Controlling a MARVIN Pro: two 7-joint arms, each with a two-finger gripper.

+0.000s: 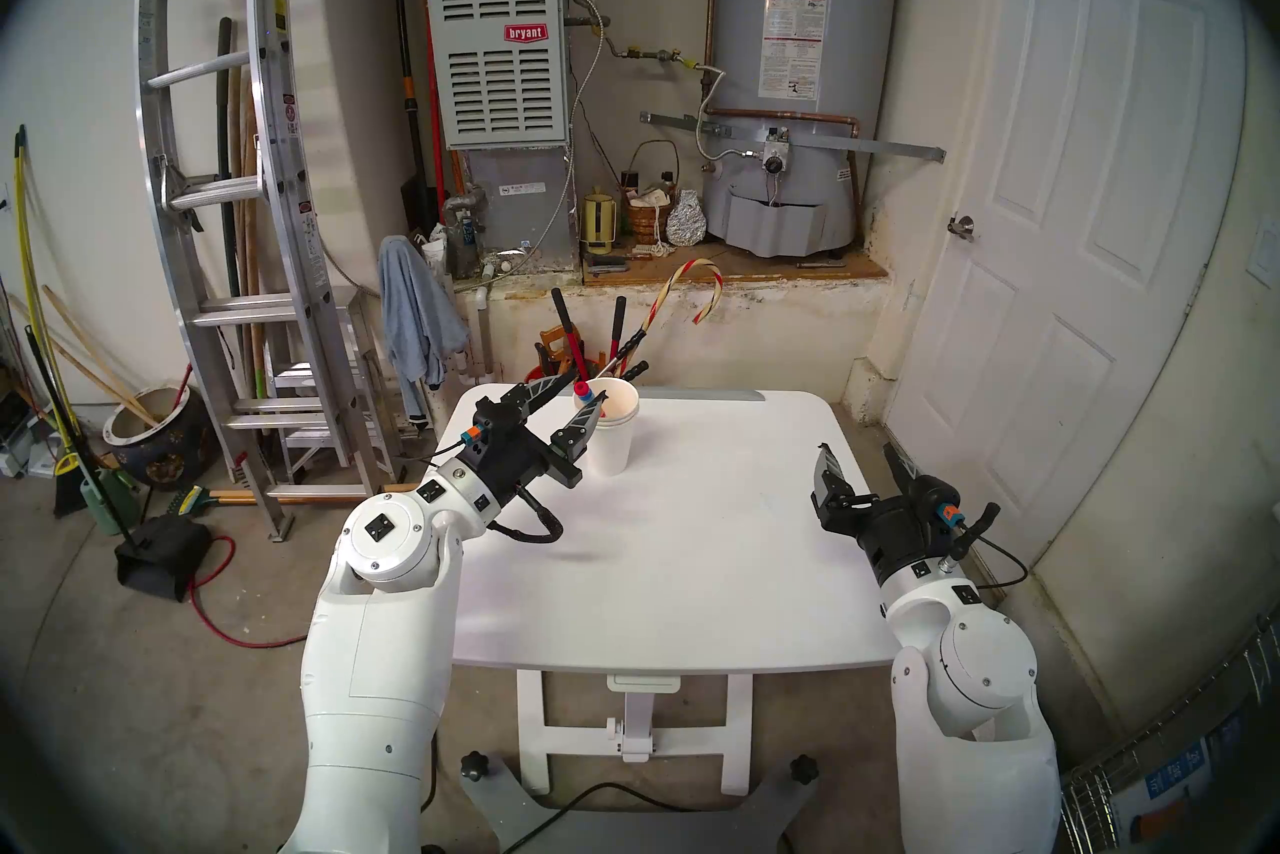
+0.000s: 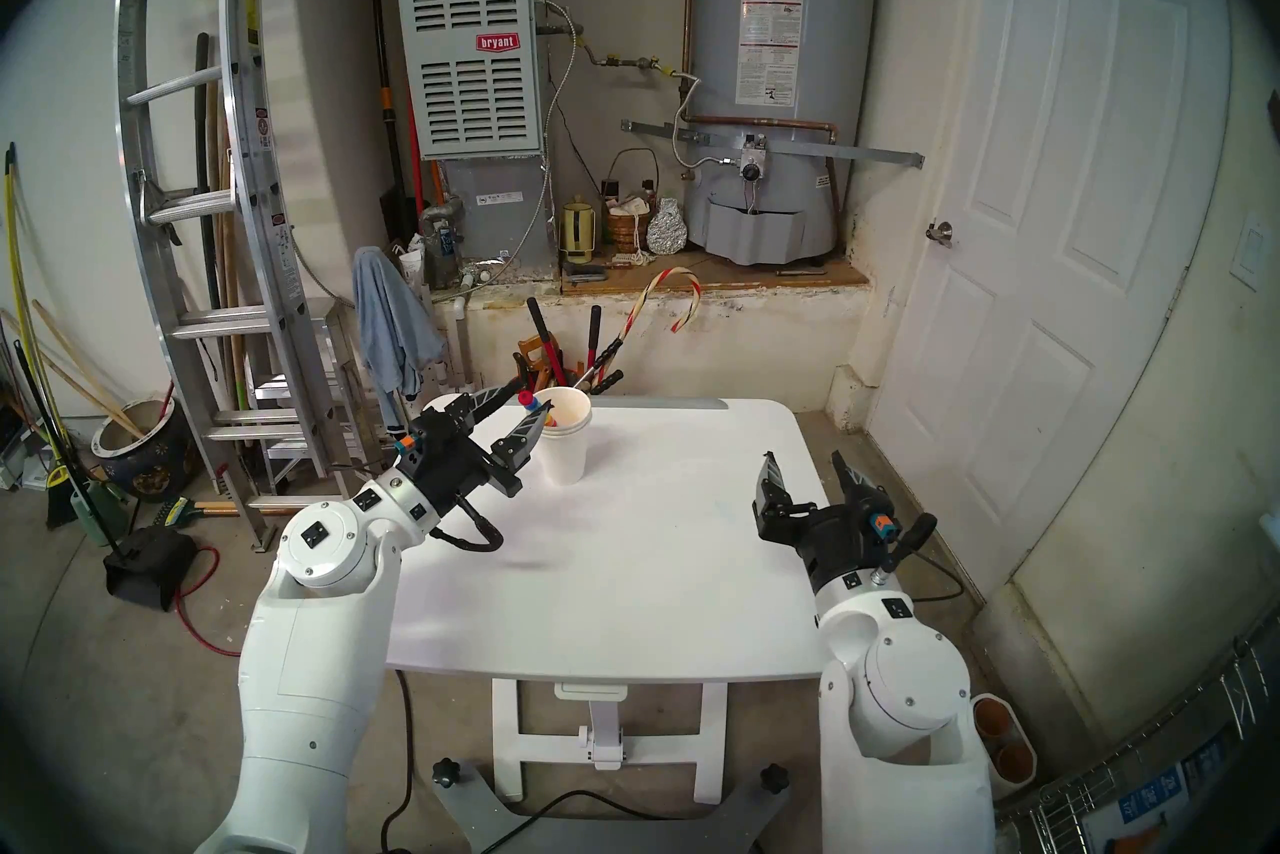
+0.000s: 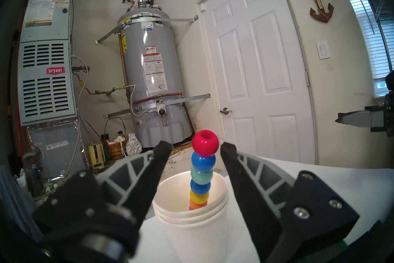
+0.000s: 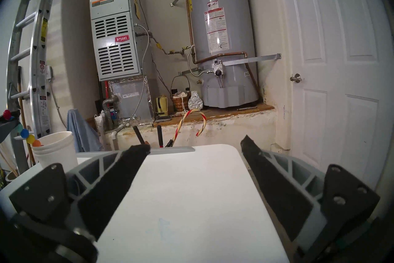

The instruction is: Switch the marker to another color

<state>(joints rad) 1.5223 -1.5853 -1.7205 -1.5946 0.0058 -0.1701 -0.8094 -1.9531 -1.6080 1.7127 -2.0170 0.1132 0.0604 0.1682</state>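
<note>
The red top has an open hole [image 3: 205, 134] in it. The marker [image 3: 201, 177] should take in the tip of another bead and form a longer stick with it when I push.
The marker [image 3: 202, 170], a stick of stacked red, blue, teal, yellow and orange beads, leans out over the rim of a stack of white paper cups [image 3: 191, 234] at the far left of the white table [image 1: 692, 554]. Its red top [image 1: 582, 392] rises above the cup rim. My left gripper [image 3: 195, 147] is open, with one finger on each side of the marker's top and a gap on both sides. My right gripper [image 1: 857, 449] is open and empty above the table's right edge. It sees the cups [image 4: 56, 149] and the marker [image 4: 24, 132] at its far left.
A red-and-white candy cane [image 1: 692, 291] and red and black tool handles [image 1: 568, 326] stick up from a bucket just behind the table's far edge, close to the cups. A ladder [image 1: 228, 208] stands at the left and a white door [image 1: 1073, 277] at the right.
</note>
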